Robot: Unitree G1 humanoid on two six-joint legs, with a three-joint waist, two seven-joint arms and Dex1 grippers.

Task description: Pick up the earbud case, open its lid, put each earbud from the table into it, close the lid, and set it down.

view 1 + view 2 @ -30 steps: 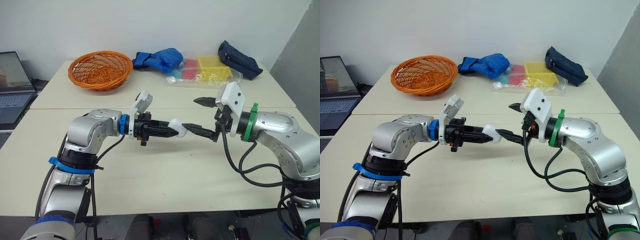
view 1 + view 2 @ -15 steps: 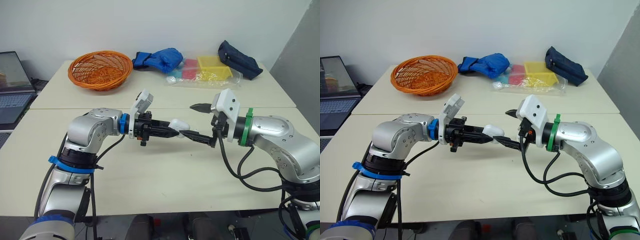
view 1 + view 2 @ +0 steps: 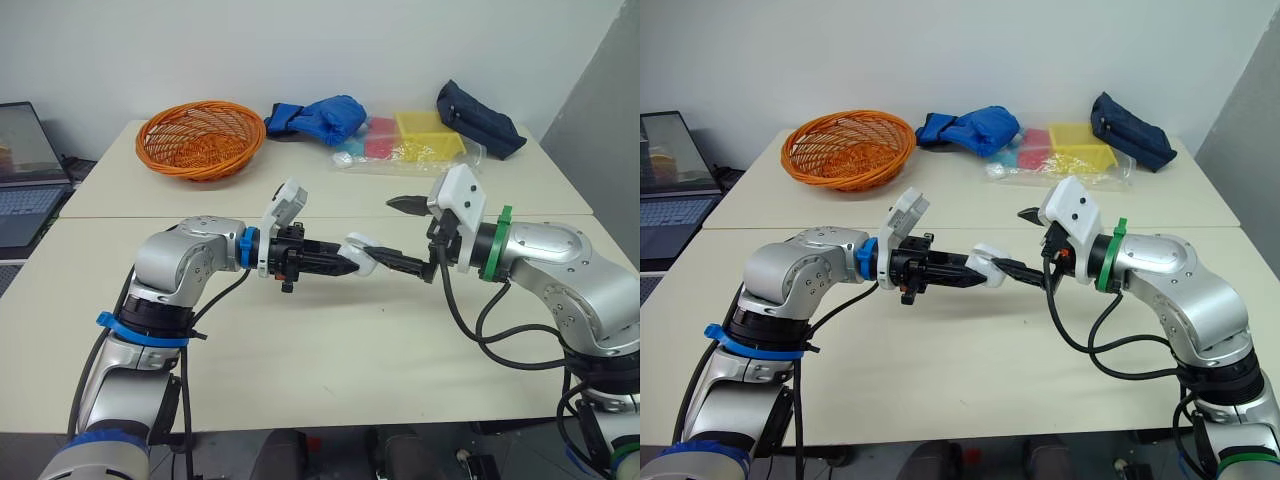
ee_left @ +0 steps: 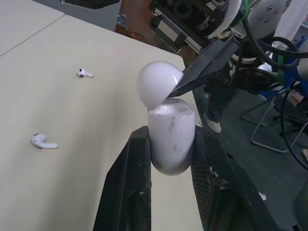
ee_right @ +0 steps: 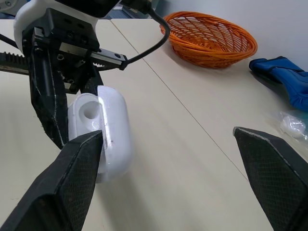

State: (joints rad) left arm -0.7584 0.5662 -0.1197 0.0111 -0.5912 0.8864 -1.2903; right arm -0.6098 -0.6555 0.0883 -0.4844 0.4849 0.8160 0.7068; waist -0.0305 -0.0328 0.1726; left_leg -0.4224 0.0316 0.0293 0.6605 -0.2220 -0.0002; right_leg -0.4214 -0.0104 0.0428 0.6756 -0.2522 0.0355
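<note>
The white earbud should sink in stem first when the robot lowers it, because the open case shows a round, deep empty socket (image 5: 90, 110).
My left gripper (image 3: 345, 265) is shut on the white earbud case (image 3: 356, 254) and holds it above the near table's middle. The left wrist view shows the body (image 4: 171, 139) clamped between both fingers, with the lid (image 4: 159, 84) tipped open above it. My right gripper (image 3: 381, 229) is open wide. Its lower fingertip (image 3: 378, 258) touches the underside of the lid, and its upper finger is well clear. In the right wrist view the case (image 5: 108, 132) shows an empty socket. Two white earbuds (image 4: 84, 73) (image 4: 43, 141) lie apart on the table.
On the far table stand an orange wicker basket (image 3: 202, 138), a blue cloth (image 3: 318, 118), yellow and red boxes in a clear bag (image 3: 415, 140) and a navy pouch (image 3: 478, 120). A laptop (image 3: 25, 170) sits at the far left. A seam (image 3: 150, 217) divides the two tables.
My right arm dipped toward the case half a second ago and has drawn back up to the right. The lid now stands tipped open off the body. The left arm held still.
</note>
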